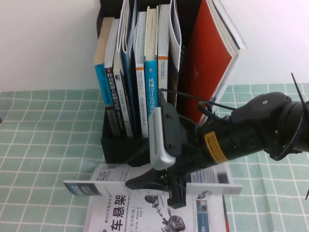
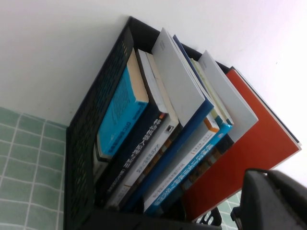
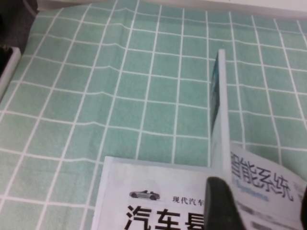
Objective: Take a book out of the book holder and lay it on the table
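The book will fall flat over the white car magazine with its cover up when I lower it, because the title (image 3: 261, 177) shows behind the book's raised edge (image 1: 111, 187).
The book (image 1: 89, 187), white with a black Chinese title, stretches sideways in front of the black book holder (image 1: 118, 142), on top of a white car magazine (image 1: 125, 215). My right gripper (image 1: 159, 191) is directly over the book and open. In the right wrist view its fingers (image 3: 218, 206) stand wide apart on either side of the book's title (image 3: 268, 177), and the book's far part runs away edge-on; I cannot tell whether it lies flat. A black part of my left gripper (image 2: 273, 201) shows in the left wrist view, close beside the holder (image 2: 79, 158).
The holder is packed with several upright books, and a red magazine (image 1: 207, 63) leans out at its right end. The green checked table (image 1: 43, 145) stretches left and right of the holder. The right arm (image 1: 260, 130) reaches in from the right.
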